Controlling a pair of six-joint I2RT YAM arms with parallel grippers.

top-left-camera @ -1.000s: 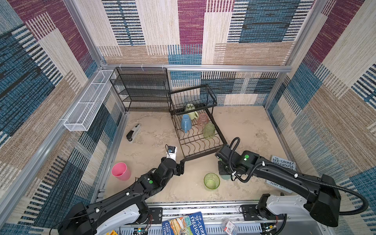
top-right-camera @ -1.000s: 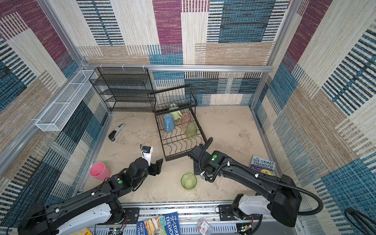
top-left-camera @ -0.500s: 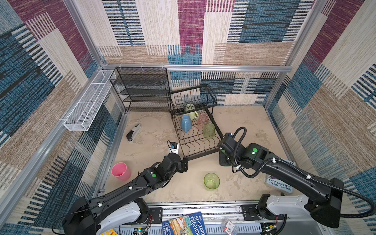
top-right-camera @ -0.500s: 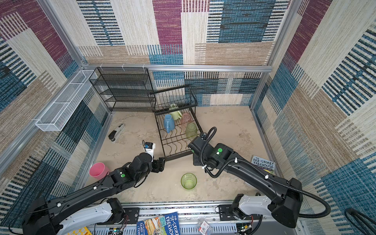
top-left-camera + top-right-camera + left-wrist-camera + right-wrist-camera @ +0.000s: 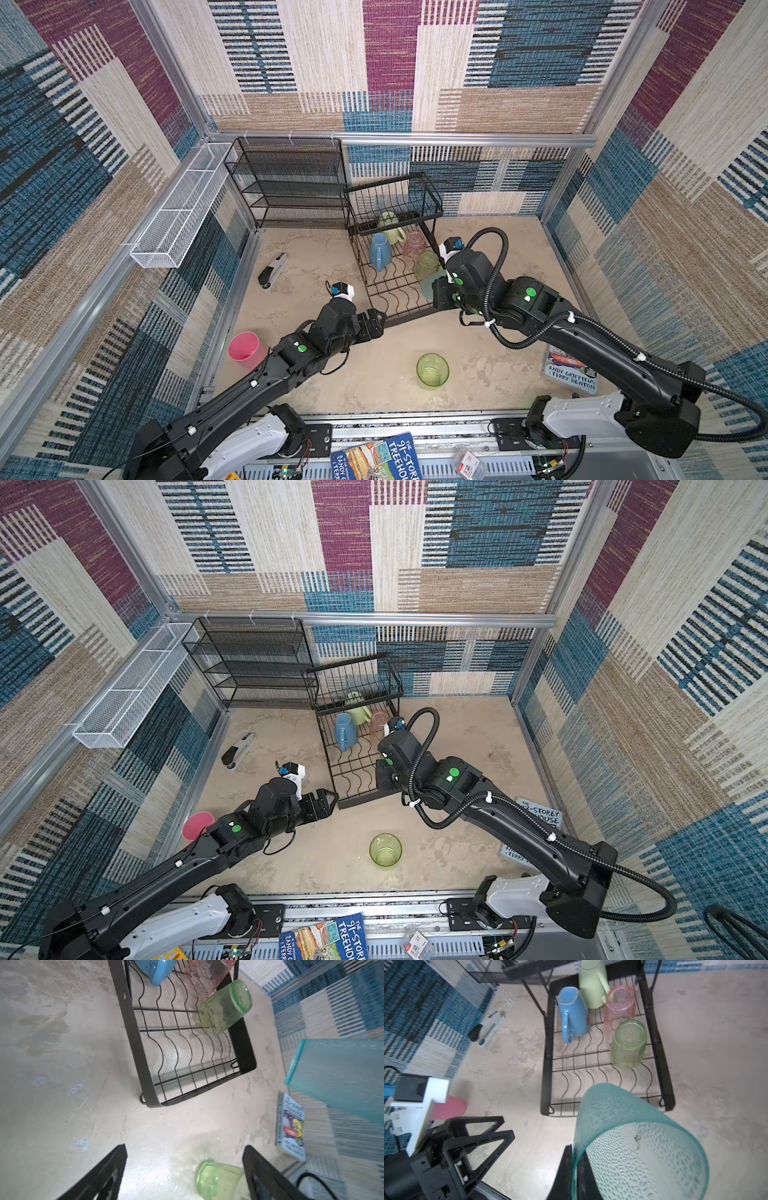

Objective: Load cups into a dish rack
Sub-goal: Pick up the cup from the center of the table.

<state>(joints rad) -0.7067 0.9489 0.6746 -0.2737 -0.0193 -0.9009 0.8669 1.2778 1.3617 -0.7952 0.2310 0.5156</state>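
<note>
Next, my left gripper takes the tumbler (image 5: pixel 602 1094) near its base first, because my right gripper is pinching the teal tumbler's rim (image 5: pixel 644 1122), and that rim has to face down in the rack.
The black wire dish rack (image 5: pixel 376 305) stands mid-table. On its lower tray are a pale green mug (image 5: pixel 392 230), a blue mug (image 5: pixel 379 251), a pink tumbler (image 5: pixel 414 245) and a green tumbler (image 5: pixel 427 266), mouth down. My right gripper (image 5: pixel 576 1159) is shut on the rim of a teal tumbler (image 5: pixel 633 1142), held in the air over the rack's front right corner. My left gripper (image 5: pixel 184 1147) hangs open and empty just off the rack's front left corner. Another green tumbler (image 5: pixel 432 370) stands upright on the table in front. An opaque pink cup (image 5: pixel 244 349) sits at the left edge.
A stapler (image 5: pixel 272 270) lies left of the rack. A book (image 5: pixel 571 372) lies at the right under my right arm. A black mesh shelf unit (image 5: pixel 291 183) stands at the back wall, and a white mesh trough (image 5: pixel 178 208) hangs on the left wall.
My right arm has lifted the teal tumbler from the table and carried it back over the rack's front right corner. My left gripper has advanced toward the rack's front corner and opened wider.
</note>
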